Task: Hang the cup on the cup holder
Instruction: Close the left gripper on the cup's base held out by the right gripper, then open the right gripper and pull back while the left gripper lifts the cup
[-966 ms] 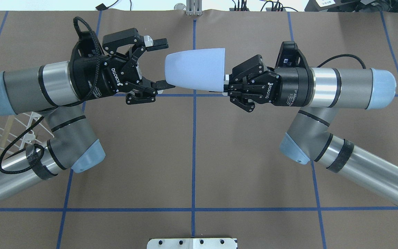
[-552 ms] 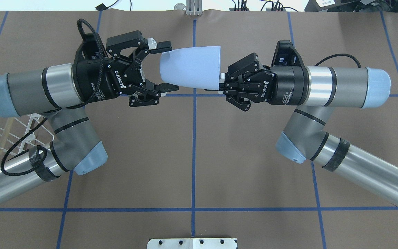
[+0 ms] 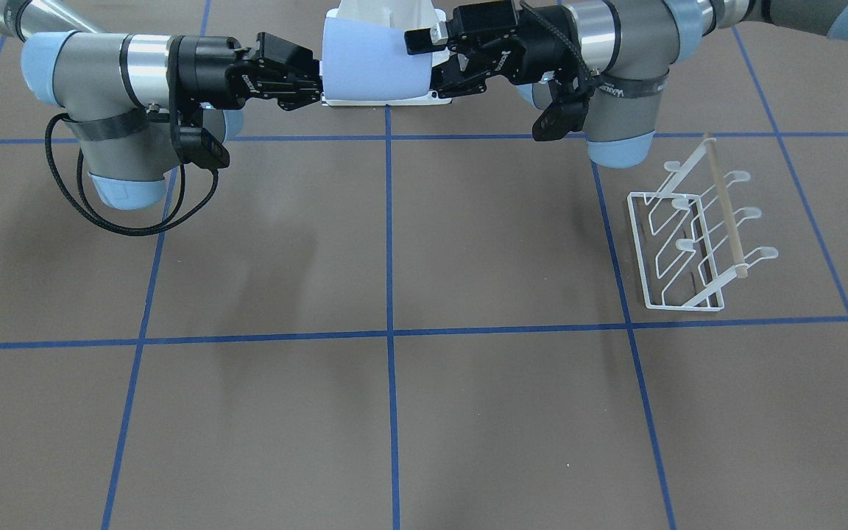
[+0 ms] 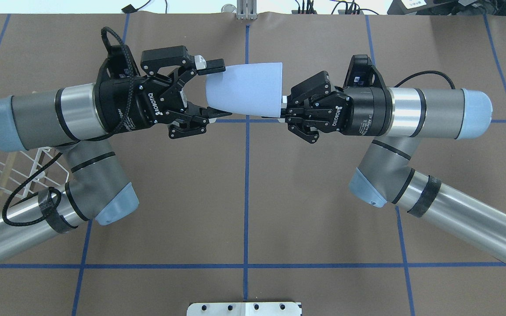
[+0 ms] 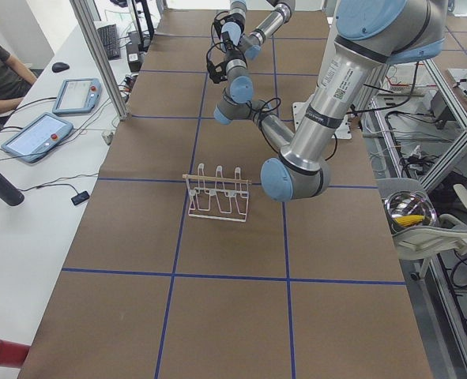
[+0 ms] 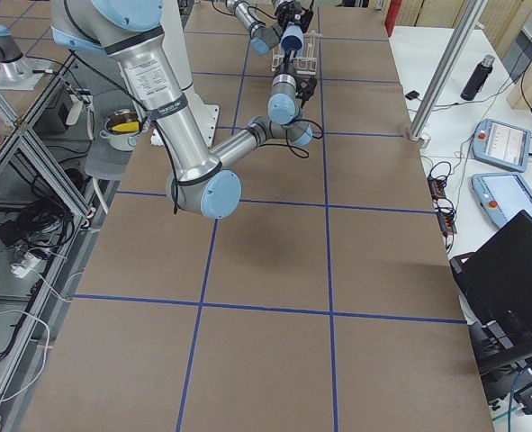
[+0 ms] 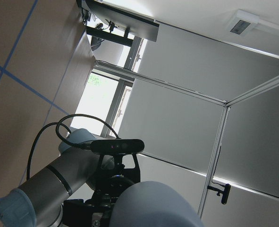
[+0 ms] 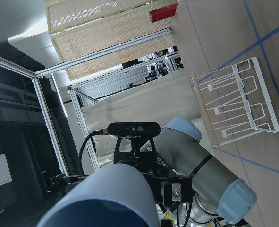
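Note:
I expect the pale blue cup (image 3: 375, 62) to slip upside down over one of the cup holder's prongs and stay perched when I lower it, because the prongs slant upward and end in rounded tips (image 3: 684, 246).
The pale blue cup (image 4: 244, 90) hangs in the air on its side, narrow base toward my left arm. My right gripper (image 4: 283, 109) is shut on the cup's rim. My left gripper (image 4: 214, 91) is open, with one finger above and one below the cup's base, close to it. In the front-facing view the cup (image 3: 372, 62) sits between the right gripper (image 3: 319, 88) and the left gripper (image 3: 430, 66). The white wire cup holder (image 3: 693, 243) with its wooden rod stands on the table on my left, apart from both grippers; my left arm partly hides it in the overhead view (image 4: 20, 169).
The large white pedestal base (image 3: 383, 15) is behind the cup. A white metal plate (image 4: 244, 308) sits at the table's far edge. Blue tape lines cross the brown table. An operator (image 5: 0, 71) sits at a side desk with tablets.
My left gripper has moved right, and its open fingers now straddle the cup's base. My right gripper has shifted slightly left, still holding the cup.

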Tool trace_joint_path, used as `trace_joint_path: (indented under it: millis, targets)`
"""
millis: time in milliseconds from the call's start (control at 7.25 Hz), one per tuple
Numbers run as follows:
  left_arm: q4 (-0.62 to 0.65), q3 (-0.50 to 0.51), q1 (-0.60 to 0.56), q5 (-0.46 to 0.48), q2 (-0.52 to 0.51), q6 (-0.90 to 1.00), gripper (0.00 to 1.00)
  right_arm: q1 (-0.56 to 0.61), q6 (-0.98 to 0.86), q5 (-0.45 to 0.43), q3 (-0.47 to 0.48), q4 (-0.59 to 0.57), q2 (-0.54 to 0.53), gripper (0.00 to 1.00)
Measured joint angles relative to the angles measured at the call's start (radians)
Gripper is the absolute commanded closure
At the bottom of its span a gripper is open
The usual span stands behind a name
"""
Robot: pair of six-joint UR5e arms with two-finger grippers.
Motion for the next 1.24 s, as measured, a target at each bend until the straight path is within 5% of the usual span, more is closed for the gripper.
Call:
trace_joint_path:
  millis: [828, 1241]
  targets:
    - [-0.006, -0.009, 0.017, 0.031, 0.01, 0.005, 1.0, 0.021, -0.007, 0.001, -0.016, 0.041, -0.017, 0.0]
    - [0.009, -0.008, -0.115, 0.004, 0.056, 0.014, 1.0, 0.118, -0.059, 0.052, -0.019, 0.109, -0.116, 0.0]
